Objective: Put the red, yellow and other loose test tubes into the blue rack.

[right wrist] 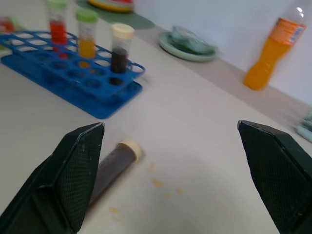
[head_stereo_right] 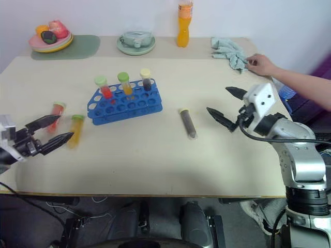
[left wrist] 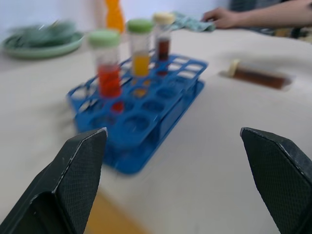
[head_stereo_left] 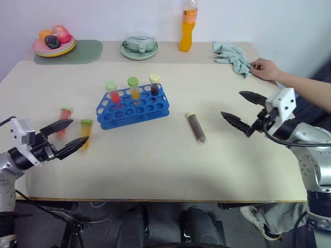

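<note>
The brown tube [head_stereo_left: 197, 129] lies clear of the blue rack, so I should keep my right gripper moving toward it with open fingers, then close just below the brown tube's cap [head_stereo_left: 193, 120].
The blue rack [head_stereo_left: 133, 106] stands mid-table and holds three upright tubes: red [head_stereo_left: 113, 92], orange-yellow [head_stereo_left: 134, 88] and dark [head_stereo_left: 154, 84]. To its left lie a loose red tube [head_stereo_left: 64, 116] and a yellow tube with a green cap [head_stereo_left: 85, 132]. A dark brown tube [head_stereo_left: 196, 127] lies flat to the rack's right. My left gripper [head_stereo_left: 80, 130] hovers open and empty at the left edge, its fingertips close to the red and yellow tubes. At the right, my right gripper [head_stereo_left: 231, 103] is open and empty, pointing toward the brown tube [right wrist: 114, 163].
A person's hand [head_stereo_left: 265, 68] rests on a teal cloth [head_stereo_left: 232, 56] at the back right. Along the far edge stand an orange drink bottle [head_stereo_left: 189, 26], a green dish [head_stereo_left: 138, 47] and a plate of fruit [head_stereo_left: 54, 44] on a green mat.
</note>
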